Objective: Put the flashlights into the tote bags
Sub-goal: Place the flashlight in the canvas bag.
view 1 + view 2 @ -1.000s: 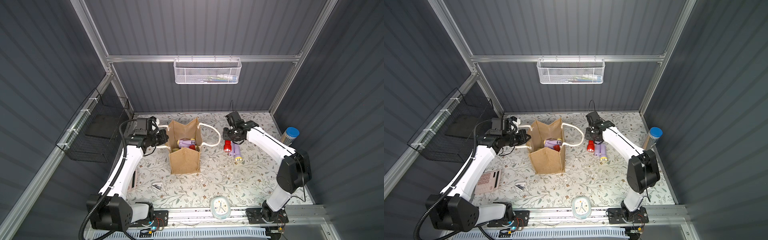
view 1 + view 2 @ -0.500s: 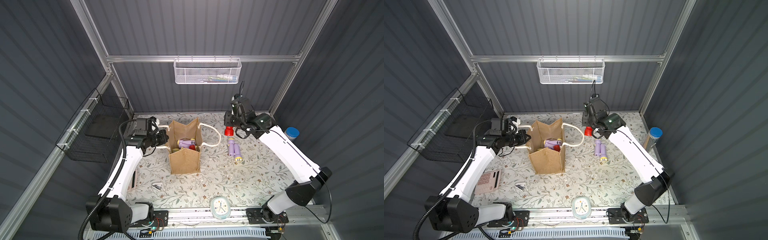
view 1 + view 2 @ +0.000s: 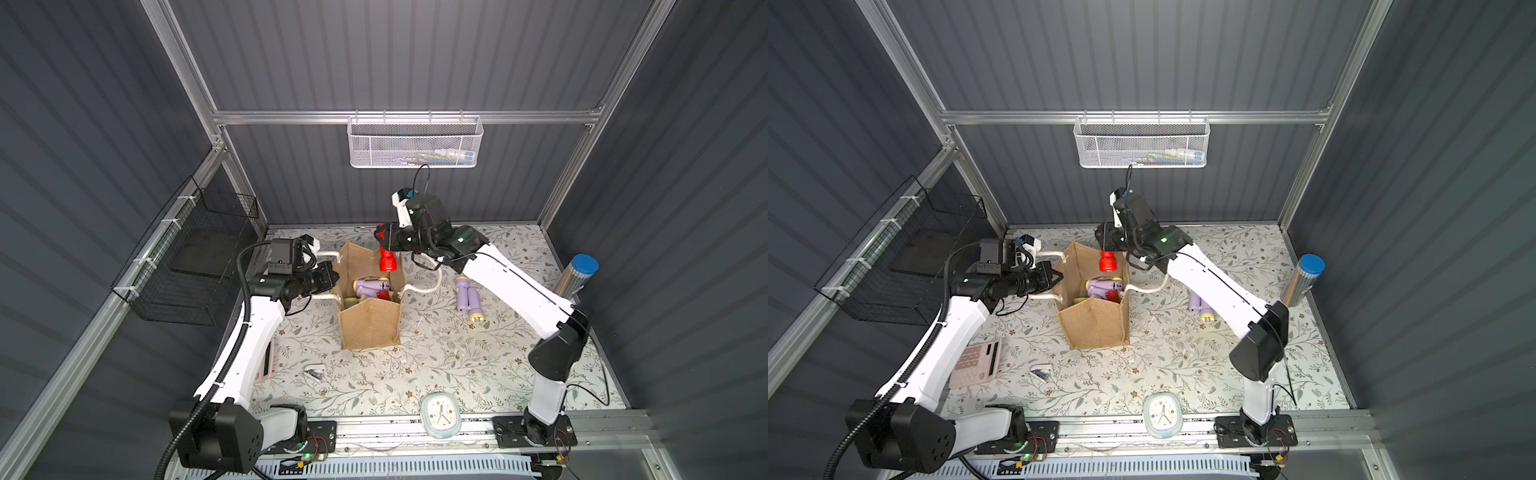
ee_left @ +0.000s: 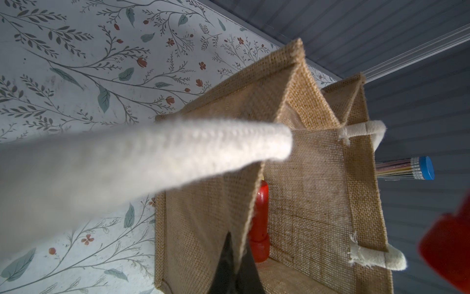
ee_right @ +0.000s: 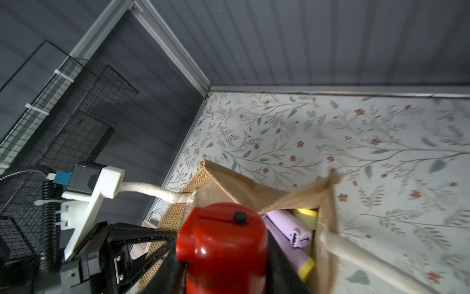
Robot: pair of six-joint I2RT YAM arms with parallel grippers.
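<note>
My right gripper goes on lowering the red flashlight (image 3: 388,262) until it is deep inside before it lets go, because the flashlight hangs head down over the tote bag's opening (image 3: 362,270).
The tan burlap tote bag (image 3: 370,328) (image 3: 1096,324) stands open in the middle of the table, with white rope handles hanging off either side. My left gripper (image 3: 332,278) (image 3: 1059,276) (image 4: 238,240) is shut on the bag's left wall at its rim. My right gripper (image 3: 385,244) (image 3: 1106,245) (image 5: 221,254) is shut on a red flashlight (image 3: 386,261) (image 3: 1107,262) (image 5: 229,229), which hangs head down above the bag's far end. Lavender flashlights (image 3: 372,286) (image 3: 1104,286) and a red one (image 4: 259,221) lie inside the bag. Two lavender flashlights (image 3: 467,297) (image 3: 1200,305) lie on the table to the bag's right.
A silver cylinder with a blue cap (image 3: 579,274) stands at the right edge. A pale clock (image 3: 440,415) sits at the front edge and a pink calculator (image 3: 978,359) lies under my left arm. A black wire basket (image 3: 195,266) hangs on the left wall, a white mesh basket (image 3: 415,143) on the back wall.
My right arm has lifted the red flashlight from beside the lavender pair and carried it left to above the bag. The left arm has not moved.
</note>
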